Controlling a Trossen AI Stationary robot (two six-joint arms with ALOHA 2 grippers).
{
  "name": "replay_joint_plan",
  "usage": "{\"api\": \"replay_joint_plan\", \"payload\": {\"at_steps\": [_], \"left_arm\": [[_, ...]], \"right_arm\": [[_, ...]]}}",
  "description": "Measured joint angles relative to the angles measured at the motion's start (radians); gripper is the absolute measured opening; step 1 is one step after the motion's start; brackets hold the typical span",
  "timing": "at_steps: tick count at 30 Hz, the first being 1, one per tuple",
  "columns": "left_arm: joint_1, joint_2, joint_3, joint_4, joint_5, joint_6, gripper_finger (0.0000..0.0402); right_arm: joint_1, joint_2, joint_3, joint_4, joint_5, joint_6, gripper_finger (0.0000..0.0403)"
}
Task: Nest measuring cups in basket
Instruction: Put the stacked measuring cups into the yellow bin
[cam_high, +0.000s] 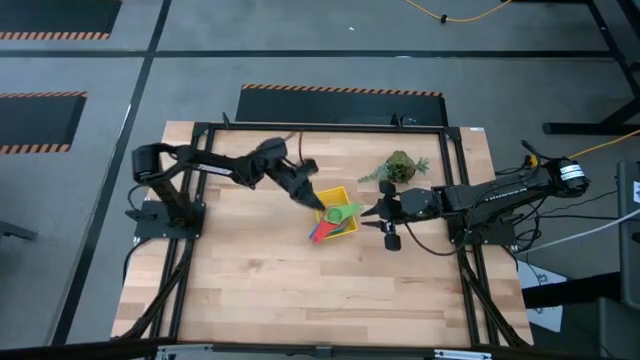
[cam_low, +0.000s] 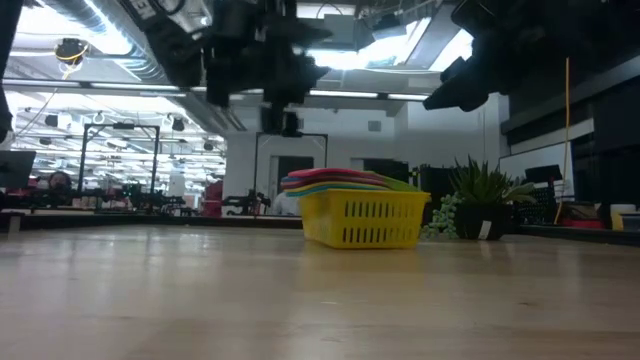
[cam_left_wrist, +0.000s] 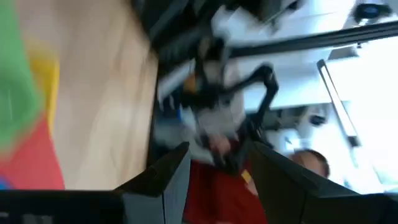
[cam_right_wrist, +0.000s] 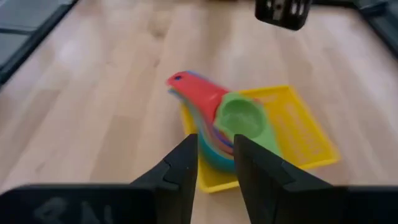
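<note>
Next, my left gripper backs off to the red handle (cam_high: 320, 234) while my right gripper turns the green cup, because the green cup's handle (cam_high: 353, 209) points away from the others.
The yellow basket (cam_high: 341, 194) (cam_low: 365, 222) stands in the middle of the table. The measuring cups (cam_high: 336, 218) (cam_right_wrist: 239, 118) lie nested inside it, the green one on top. A red handle (cam_right_wrist: 186, 84) sticks out over the rim. My left gripper (cam_high: 306, 196) (cam_left_wrist: 217, 155) hovers above the basket's far left corner, open, with nothing between its fingers. My right gripper (cam_high: 372, 212) (cam_right_wrist: 216, 142) hangs just right of the basket and above it. It points slantwise down at the cups and is open and empty.
A small potted plant (cam_high: 400, 167) (cam_low: 480, 205) stands behind the basket to the right. Bare wooden tabletop (cam_high: 270, 290) stretches from the basket to the table's near edge. A dark frame (cam_high: 320, 127) runs around the table's edges.
</note>
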Motion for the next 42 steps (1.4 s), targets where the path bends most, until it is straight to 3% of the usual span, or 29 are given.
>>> {"api": "replay_joint_plan", "payload": {"at_steps": [6,11,15,20,25,32,42], "left_arm": [[-0.008,-0.094,0.001,-0.079,-0.273,0.412,0.016],[-0.011,-0.188,0.001,-0.43,-0.501,0.722,0.016],[-0.02,-0.295,0.0,-0.761,-0.736,0.851,0.016],[-0.086,-0.388,0.0,-1.026,-0.93,0.869,0.016],[-0.197,-0.391,0.0,-1.123,-1.031,0.845,0.016],[-0.338,-0.295,0.001,-1.111,-1.203,0.772,0.016],[-0.417,-0.12,0.0,-0.977,-1.229,0.7,0.016]], "right_arm": [[-0.015,0.0,0.0,0.039,0.056,0.003,0.0108],[-0.055,0.0,0.022,0.037,0.056,0.043,0.0108],[-0.083,0.0,0.072,0.001,0.05,0.036,0.0108],[-0.124,0.0,0.12,-0.014,0.05,-0.032,0.0108],[-0.189,0.012,0.124,-0.031,0.057,-0.072,0.0108],[-0.249,0.121,0.124,-0.047,0.06,-0.077,0.0108],[-0.256,0.257,0.123,-0.063,0.058,-0.076,0.0108]]}}
